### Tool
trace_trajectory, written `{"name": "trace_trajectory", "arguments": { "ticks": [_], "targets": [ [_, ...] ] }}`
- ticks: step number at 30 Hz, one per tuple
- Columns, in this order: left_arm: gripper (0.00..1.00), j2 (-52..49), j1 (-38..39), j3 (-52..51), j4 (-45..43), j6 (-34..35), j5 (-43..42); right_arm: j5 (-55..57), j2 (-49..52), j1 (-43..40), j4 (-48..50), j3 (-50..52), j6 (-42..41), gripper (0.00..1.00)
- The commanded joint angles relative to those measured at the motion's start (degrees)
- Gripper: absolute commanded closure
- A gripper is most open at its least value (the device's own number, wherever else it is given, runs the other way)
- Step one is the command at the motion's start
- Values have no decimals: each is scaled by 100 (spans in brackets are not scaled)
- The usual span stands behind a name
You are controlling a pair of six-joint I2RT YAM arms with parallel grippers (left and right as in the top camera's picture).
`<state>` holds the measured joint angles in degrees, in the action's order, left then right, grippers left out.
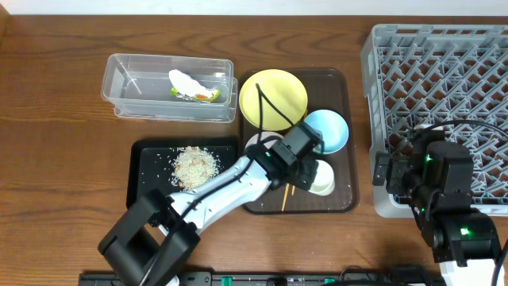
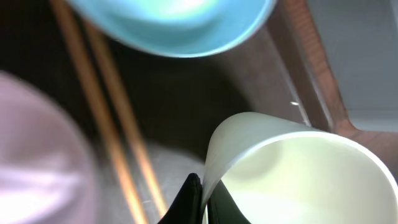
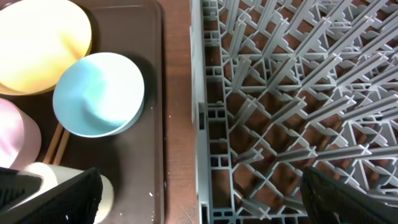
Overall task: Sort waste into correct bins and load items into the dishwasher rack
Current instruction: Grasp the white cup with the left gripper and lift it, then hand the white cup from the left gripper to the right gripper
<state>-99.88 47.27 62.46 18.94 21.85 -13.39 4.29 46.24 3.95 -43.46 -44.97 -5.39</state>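
Next, I take the cup's base with my right gripper first, since the dishwasher rack is by my right gripper and my left gripper holds the small pale cup's rim.
My left gripper is shut on the rim of the small pale cup, one finger inside and one outside, as the left wrist view shows with the cup tilted. The cup is at the brown serving tray's front right. The light blue bowl, yellow plate, pale pink bowl and two chopsticks lie on that tray. My right gripper is open and empty over the grey dishwasher rack's left edge.
The clear tub at the back left holds the green-and-orange wrapper. The flat black tray in front of it holds the rice-like heap. My left arm crosses the black tray's right edge and hides most of the pale pink bowl.
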Motion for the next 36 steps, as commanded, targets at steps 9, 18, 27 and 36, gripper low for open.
{"name": "trace_trajectory", "arguments": {
  "ticks": [9, 18, 27, 36],
  "targets": [
    [94, 1274, -1930, 111, -365, 605, -1725, -280, 103, 42, 1204, -96, 74, 1],
    [94, 737, -3180, 109, -1268, 1961, -4767, -4151, 1060, 44, 1403, -96, 879, 1],
    [94, 129, -2848, 109, -1373, 2297, -6430, -6251, 2201, 44, 2277, -98, 1600, 1],
    [94, 122, -2618, 109, -1545, 2457, -6634, -7488, 2553, 44, 3217, -96, 1600, 7]
  ]
}}
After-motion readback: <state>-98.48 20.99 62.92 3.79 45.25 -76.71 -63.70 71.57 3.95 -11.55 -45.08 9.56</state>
